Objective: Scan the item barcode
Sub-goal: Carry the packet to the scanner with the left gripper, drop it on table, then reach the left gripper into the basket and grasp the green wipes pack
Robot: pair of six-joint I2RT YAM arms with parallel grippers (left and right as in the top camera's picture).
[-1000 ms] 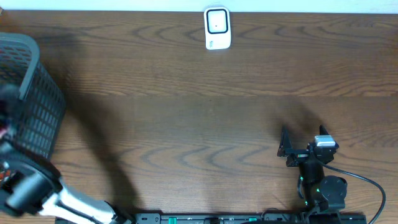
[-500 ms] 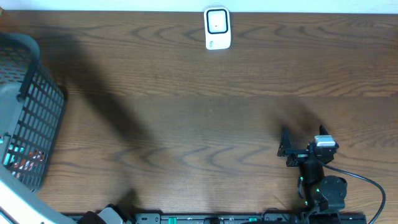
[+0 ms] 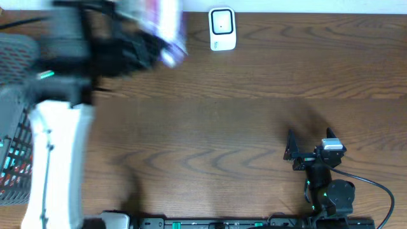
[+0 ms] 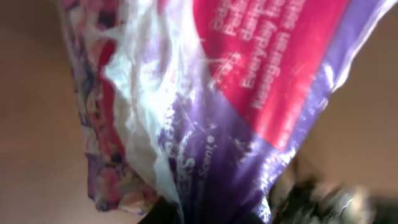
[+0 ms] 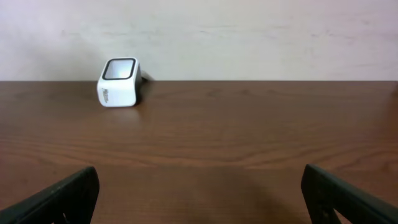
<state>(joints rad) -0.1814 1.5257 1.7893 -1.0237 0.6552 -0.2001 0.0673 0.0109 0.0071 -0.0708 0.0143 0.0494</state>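
Observation:
The packet (image 3: pixel 170 30) is hanging free of the basket and the table's middle (image 3: pixel 216 123) is open, so the robot's left gripper goes on carrying the packet there and lets it go.
The item, a crinkled purple and pink plastic packet (image 4: pixel 249 93) with white lettering, fills the left wrist view. My left gripper (image 4: pixel 211 214) is shut on its lower end. No barcode shows on the side I see. From overhead the packet (image 3: pixel 164 25) is a blur high over the table's far left, just left of the white scanner (image 3: pixel 222 28), with the left gripper (image 3: pixel 137 51) below it. The scanner (image 5: pixel 118 83) stands at the table's far edge, window up. My right gripper (image 3: pixel 296 152) rests low at the near right, open and empty (image 5: pixel 202 205).
A dark grey mesh basket (image 3: pixel 16 152) with colourful packets inside stands at the left edge. The left arm's white link (image 3: pixel 57 165) crosses in front of it. A pale wall runs behind the table's far edge (image 5: pixel 249 37).
The left arm has swung up out of the basket and toward the far middle, carrying the packet close to the scanner. The right arm has not moved.

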